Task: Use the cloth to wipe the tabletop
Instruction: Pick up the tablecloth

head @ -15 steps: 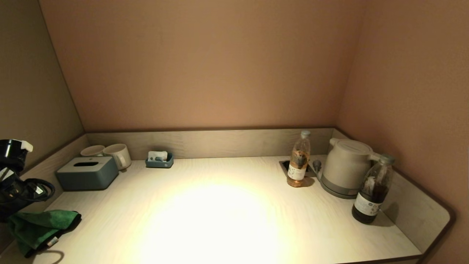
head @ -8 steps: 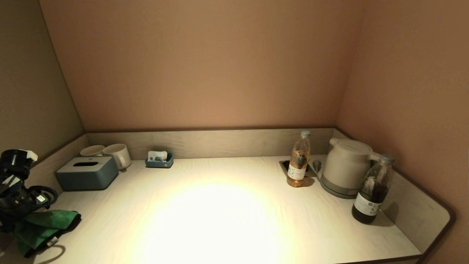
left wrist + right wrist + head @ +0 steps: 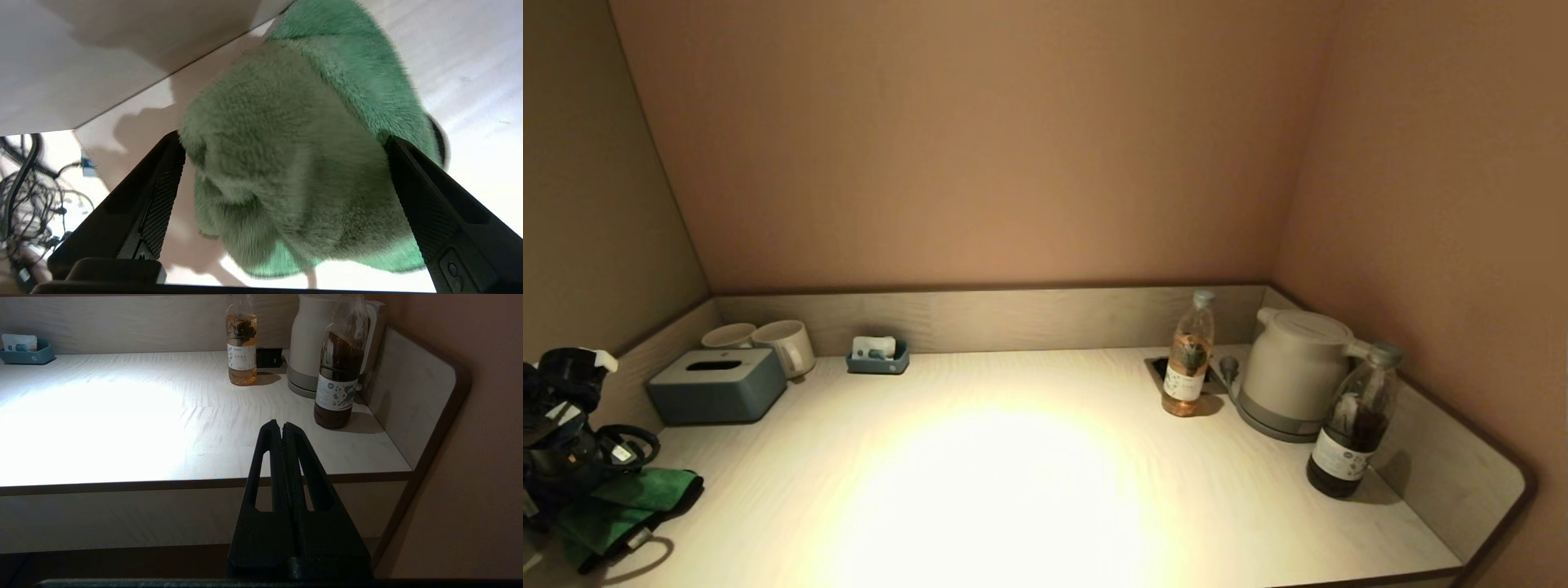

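The green cloth (image 3: 629, 508) puffs out in loose folds (image 3: 255, 193) between the robot's open fingers, so I expect it to stay bunched up with its edges spreading out below when the robot wipes.
A crumpled green cloth (image 3: 629, 502) lies at the front left corner of the pale wooden tabletop (image 3: 1013, 474). My left gripper (image 3: 560, 498) is right above it, its tips hidden in the head view. In the left wrist view the cloth (image 3: 294, 163) bulges between the wide-open fingers (image 3: 163, 196), which stand on either side of it. My right gripper (image 3: 282, 425) is shut and empty, held in front of the table's front edge, above tabletop level; it does not show in the head view.
A grey tissue box (image 3: 717, 384), two mugs (image 3: 786, 346) and a small blue tray (image 3: 879, 358) stand at the back left. A light bottle (image 3: 1189, 356), a white kettle (image 3: 1294, 371) and a dark bottle (image 3: 1352, 433) stand at the right. A raised rim borders the table.
My left arm has come down over the green cloth at the front left corner. The cloth and everything else have stayed in place.
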Robot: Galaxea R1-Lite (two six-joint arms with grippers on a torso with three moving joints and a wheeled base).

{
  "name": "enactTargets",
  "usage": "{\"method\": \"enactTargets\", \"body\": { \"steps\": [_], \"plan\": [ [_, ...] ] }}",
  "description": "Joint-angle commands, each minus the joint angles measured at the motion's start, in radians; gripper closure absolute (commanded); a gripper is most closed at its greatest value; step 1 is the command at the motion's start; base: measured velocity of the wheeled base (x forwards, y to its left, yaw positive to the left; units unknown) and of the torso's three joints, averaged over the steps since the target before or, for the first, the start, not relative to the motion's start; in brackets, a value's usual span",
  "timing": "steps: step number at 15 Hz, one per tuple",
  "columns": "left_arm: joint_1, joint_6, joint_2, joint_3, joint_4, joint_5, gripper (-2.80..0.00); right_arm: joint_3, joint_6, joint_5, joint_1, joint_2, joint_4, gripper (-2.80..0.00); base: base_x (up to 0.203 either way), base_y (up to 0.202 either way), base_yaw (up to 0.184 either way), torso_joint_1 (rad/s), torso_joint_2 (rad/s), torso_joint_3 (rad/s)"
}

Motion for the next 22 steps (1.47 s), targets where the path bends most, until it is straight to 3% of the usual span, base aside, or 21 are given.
{"method": "enactTargets", "body": {
  "steps": [1,6,7,16,22],
  "plan": [
    [0.0,-0.005,0.046,-0.011,0.001,-0.002,-2.8,0.0,0.0,0.001,0.0,0.001,-0.001,0.0,0.0,0.0,0.0,0.0,0.0,0.0],
    [0.0,-0.003,0.064,-0.02,0.001,0.002,-2.8,0.0,0.0,0.001,0.0,0.001,-0.001,0.0,0.0,0.0,0.0,0.0,0.0,0.0],
    [0.0,-0.003,0.066,-0.023,0.001,0.003,0.0,0.0,0.0,0.002,-0.001,0.001,-0.001,0.0,0.0,0.0,0.0,0.0,0.0,0.0],
    [-0.002,-0.005,0.031,-0.015,0.001,-0.008,0.0,0.0,0.0,0.001,0.0,0.001,-0.001,0.0,0.0,0.0,0.0,0.0,0.0,0.0],
    [-0.049,-0.003,-0.075,0.005,0.006,-0.013,0.0,0.0,0.0,0.001,0.0,0.001,-0.001,0.0,0.0,0.0,0.0,0.0,0.0,0.0]
  ]
}}
